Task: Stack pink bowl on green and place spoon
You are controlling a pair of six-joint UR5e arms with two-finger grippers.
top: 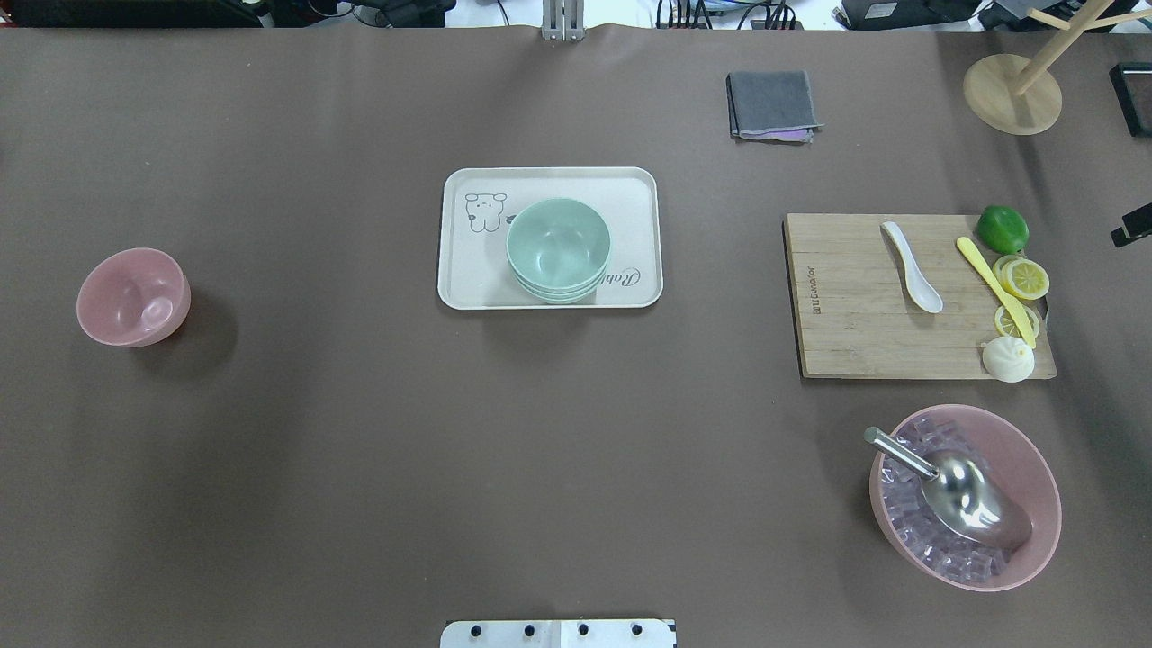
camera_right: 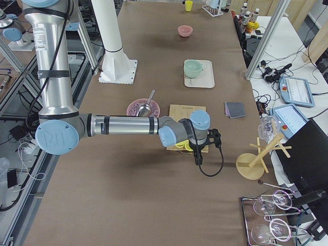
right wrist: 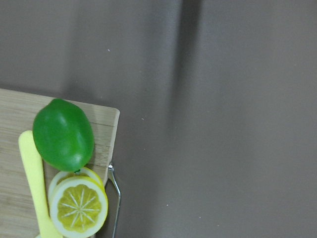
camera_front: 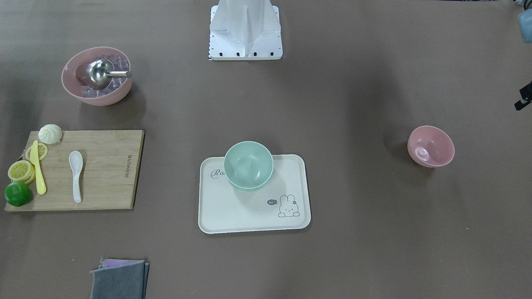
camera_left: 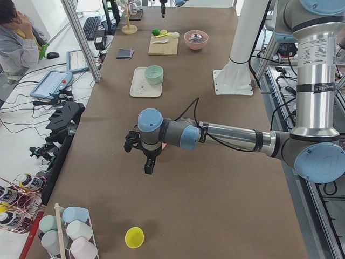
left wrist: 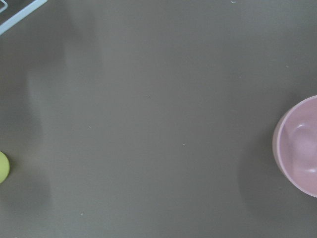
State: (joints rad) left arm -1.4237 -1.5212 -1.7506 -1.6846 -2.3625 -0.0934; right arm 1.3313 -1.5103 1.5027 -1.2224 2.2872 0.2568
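Observation:
The green bowls sit inside each other with their rims close together, so the similarly tapered small pink bowl will settle down into the top one when the robot lowers it.
A small pink bowl stands alone on the brown table at my left end; it also shows in the overhead view and at the right edge of the left wrist view. A stack of green bowls sits on a cream tray at the table's middle. A white spoon lies on a wooden cutting board. My left gripper hovers near the pink bowl. My right gripper hovers just past the board's lime corner. I cannot tell whether either is open or shut.
On the board lie a lime, lemon slices, a yellow knife and a white bun. A large pink bowl holds ice and a metal scoop. A grey cloth and a wooden stand sit at the far edge.

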